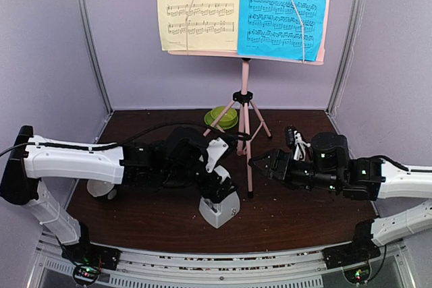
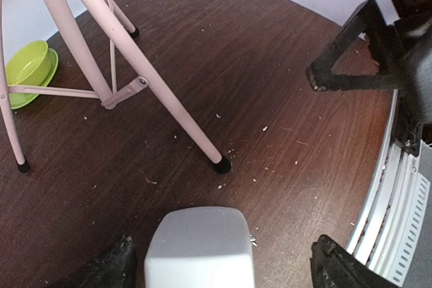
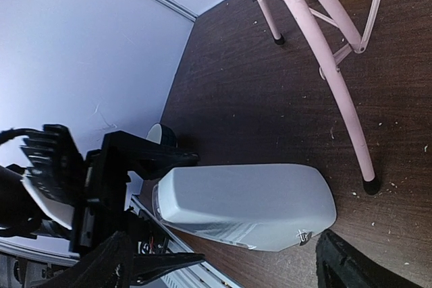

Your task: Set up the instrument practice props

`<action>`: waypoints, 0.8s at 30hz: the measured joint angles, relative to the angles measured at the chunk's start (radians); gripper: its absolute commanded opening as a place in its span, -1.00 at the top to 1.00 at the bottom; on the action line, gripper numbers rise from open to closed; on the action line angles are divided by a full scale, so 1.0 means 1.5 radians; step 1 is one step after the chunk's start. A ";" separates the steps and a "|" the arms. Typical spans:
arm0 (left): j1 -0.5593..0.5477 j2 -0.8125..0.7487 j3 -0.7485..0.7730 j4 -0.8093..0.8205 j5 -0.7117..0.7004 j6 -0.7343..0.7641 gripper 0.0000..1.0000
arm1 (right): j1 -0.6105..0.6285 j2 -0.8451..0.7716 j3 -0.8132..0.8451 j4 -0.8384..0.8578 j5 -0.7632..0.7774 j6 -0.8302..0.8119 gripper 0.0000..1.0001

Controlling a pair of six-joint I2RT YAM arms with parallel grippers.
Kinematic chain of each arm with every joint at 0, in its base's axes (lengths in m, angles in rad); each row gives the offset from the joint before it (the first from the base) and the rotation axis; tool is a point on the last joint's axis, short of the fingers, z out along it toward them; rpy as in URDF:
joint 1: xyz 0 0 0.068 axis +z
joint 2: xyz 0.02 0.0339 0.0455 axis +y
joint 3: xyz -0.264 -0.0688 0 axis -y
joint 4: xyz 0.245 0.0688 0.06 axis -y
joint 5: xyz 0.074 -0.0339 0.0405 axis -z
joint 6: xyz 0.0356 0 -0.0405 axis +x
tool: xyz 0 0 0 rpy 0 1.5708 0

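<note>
My right gripper needs to keep the loosely standing metronome steady at its top (image 3: pixel 185 192) while my left gripper pulls off the clear cover on its front (image 1: pixel 214 212).
The pink music stand (image 1: pixel 246 92) stands at the back centre on its tripod legs. A yellow page (image 1: pixel 199 6) and a blue page (image 1: pixel 287 8) rest on its panel. The white-grey metronome (image 1: pixel 220 209) stands on the table in front of the near leg. My left gripper (image 1: pixel 219 190) is open just above it. In the left wrist view (image 2: pixel 226 261) its fingers straddle the metronome (image 2: pixel 199 247) with gaps on both sides. My right gripper (image 1: pixel 263 164) is open and empty right of the near leg, facing the metronome (image 3: pixel 243 204). Its fingers show in the right wrist view (image 3: pixel 223 261).
A green bowl on a saucer (image 1: pixel 223 117) sits behind the tripod, and it also shows in the left wrist view (image 2: pixel 27 69). A small white-and-black bowl (image 1: pixel 101 189) lies under the left arm. The stand's near leg (image 2: pixel 169 99) ends close to the metronome. A metal rail (image 1: pixel 216 261) runs along the near table edge.
</note>
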State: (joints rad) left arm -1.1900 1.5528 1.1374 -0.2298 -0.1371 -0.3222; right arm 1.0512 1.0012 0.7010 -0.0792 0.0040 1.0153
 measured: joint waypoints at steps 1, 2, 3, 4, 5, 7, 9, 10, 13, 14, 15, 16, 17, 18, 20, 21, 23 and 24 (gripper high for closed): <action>0.000 -0.009 -0.006 0.008 0.001 0.000 -0.77 | 0.000 0.005 0.001 0.000 -0.001 -0.001 -0.87; 0.000 -0.023 -0.018 0.021 0.002 0.000 -0.74 | 0.000 0.010 0.002 0.000 -0.003 -0.003 -0.87; 0.000 -0.039 -0.033 0.032 0.002 -0.001 -0.71 | 0.000 0.016 0.007 -0.003 -0.004 -0.008 -0.86; 0.000 -0.064 -0.059 0.046 0.002 -0.001 -0.68 | 0.000 0.022 0.013 -0.003 -0.005 -0.012 -0.84; 0.000 -0.085 -0.079 0.054 0.002 -0.003 -0.65 | 0.000 0.029 0.023 -0.005 -0.006 -0.015 -0.82; 0.000 -0.129 -0.122 0.072 0.002 -0.006 -0.60 | 0.000 0.046 0.046 -0.005 -0.012 -0.024 -0.75; -0.001 -0.163 -0.157 0.093 -0.002 -0.009 -0.55 | 0.001 0.067 0.070 -0.003 -0.020 -0.034 -0.67; -0.002 -0.172 -0.169 0.101 -0.004 -0.009 -0.54 | 0.001 0.077 0.079 -0.001 -0.023 -0.038 -0.63; -0.002 -0.180 -0.191 0.124 -0.010 -0.011 -0.50 | 0.002 0.107 0.095 0.008 -0.038 -0.047 -0.50; -0.002 -0.179 -0.198 0.135 -0.010 -0.011 -0.48 | 0.002 0.120 0.097 0.014 -0.045 -0.047 -0.46; -0.002 -0.179 -0.203 0.141 -0.010 -0.011 -0.46 | 0.002 0.131 0.097 0.019 -0.053 -0.049 -0.43; -0.003 -0.178 -0.207 0.149 -0.010 -0.011 -0.44 | 0.002 0.142 0.098 0.021 -0.061 -0.050 -0.40; -0.004 -0.177 -0.208 0.156 -0.010 -0.010 -0.42 | 0.003 0.154 0.098 0.023 -0.069 -0.050 -0.37; -0.005 -0.175 -0.208 0.162 -0.010 -0.007 -0.40 | 0.003 0.164 0.098 0.026 -0.075 -0.051 -0.34; -0.005 -0.168 -0.208 0.180 -0.010 -0.001 -0.36 | 0.003 0.184 0.098 0.034 -0.090 -0.048 -0.28; -0.006 -0.164 -0.208 0.187 -0.010 0.003 -0.33 | 0.003 0.191 0.098 0.037 -0.094 -0.046 -0.27; -0.006 -0.155 -0.208 0.199 -0.010 0.012 -0.26 | 0.003 0.202 0.098 0.052 -0.103 -0.041 -0.25; -0.006 -0.151 -0.208 0.202 -0.010 0.016 -0.22 | 0.003 0.205 0.098 0.062 -0.108 -0.038 -0.25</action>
State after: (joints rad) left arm -1.1988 1.3266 0.8253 0.0738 -0.1520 -0.2985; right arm 1.0554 1.3090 0.8478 0.0135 -0.1577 0.9585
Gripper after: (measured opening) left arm 0.657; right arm 0.634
